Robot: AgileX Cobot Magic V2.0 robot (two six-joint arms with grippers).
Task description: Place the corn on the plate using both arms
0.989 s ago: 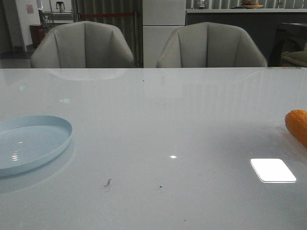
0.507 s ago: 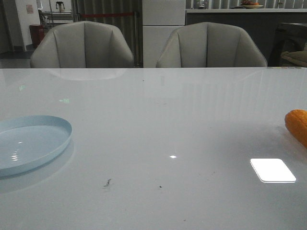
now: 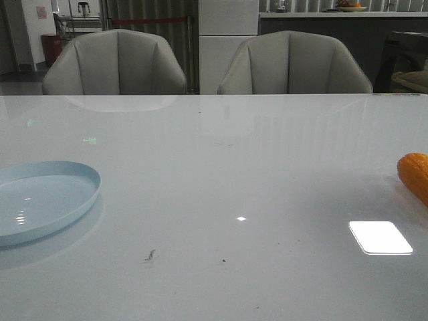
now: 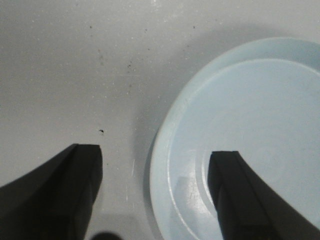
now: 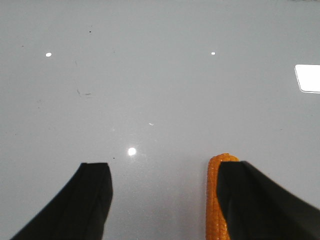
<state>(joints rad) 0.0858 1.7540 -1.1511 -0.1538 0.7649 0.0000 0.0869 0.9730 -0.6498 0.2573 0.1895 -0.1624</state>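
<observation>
The pale blue plate's rim (image 4: 159,170) crosses my open left fingers' gap, so I should lower next until they straddle it, then close.
The pale blue plate (image 3: 40,200) lies at the table's left edge, cut off by the frame. It also shows in the left wrist view (image 4: 245,130). My left gripper (image 4: 156,155) is open above the plate's rim, one finger over the table, the other over the plate. The orange-yellow corn (image 3: 414,175) lies at the table's right edge, partly out of frame. In the right wrist view the corn (image 5: 215,200) lies just inside one finger, partly hidden by it. My right gripper (image 5: 165,172) is open and empty. Neither gripper shows in the front view.
The glossy white table (image 3: 227,180) carries small dark specks (image 3: 150,255) and a bright light reflection (image 3: 380,237). Two grey chairs (image 3: 114,63) stand behind the far edge.
</observation>
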